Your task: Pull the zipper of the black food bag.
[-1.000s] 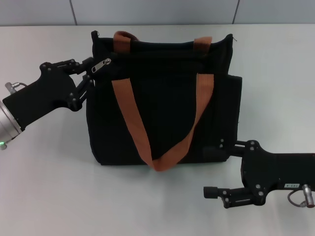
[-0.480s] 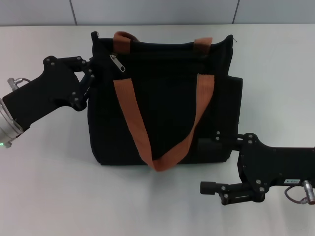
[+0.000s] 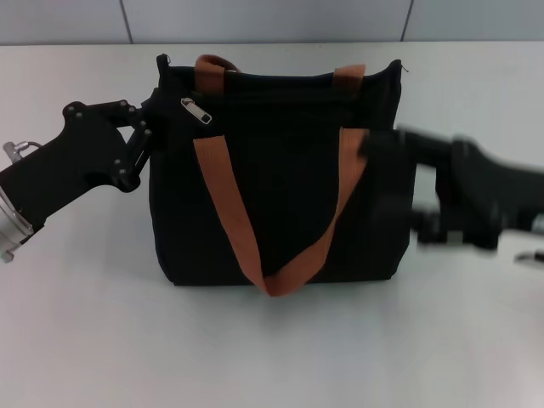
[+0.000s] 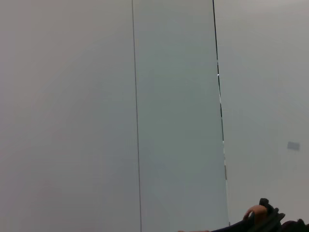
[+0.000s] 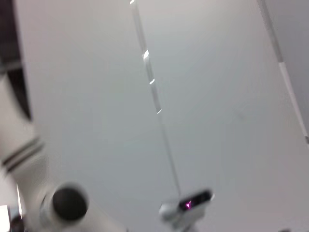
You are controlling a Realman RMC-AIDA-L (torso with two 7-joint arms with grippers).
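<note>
My left gripper is busy at the bag's corner (image 3: 163, 95) beside the zipper, so it should steady that corner while my right gripper reaches across for the silver zipper pull (image 3: 196, 110).
The black food bag (image 3: 289, 187) stands upright in the middle of the white table in the head view. Its orange-brown handles (image 3: 223, 208) drape over the front. The silver zipper (image 3: 194, 110) pull lies on the zip line near the bag's upper left corner. My left gripper (image 3: 151, 127) is against that corner, just left of the pull; its tips merge with the black fabric. My right gripper (image 3: 395, 174) is a moving blur at the bag's right edge. A sliver of the bag with an orange handle (image 4: 256, 212) shows in the left wrist view.
The bare white table (image 3: 85, 323) stretches in front of the bag and to both sides. A grey panelled wall (image 3: 272, 21) runs along the table's far edge. The right wrist view shows only blurred wall and pale robot parts (image 5: 29, 159).
My right arm has swung fast from the bag's lower right corner up to its right edge. My left gripper has drawn back slightly left. The pull has flipped over to the right.
</note>
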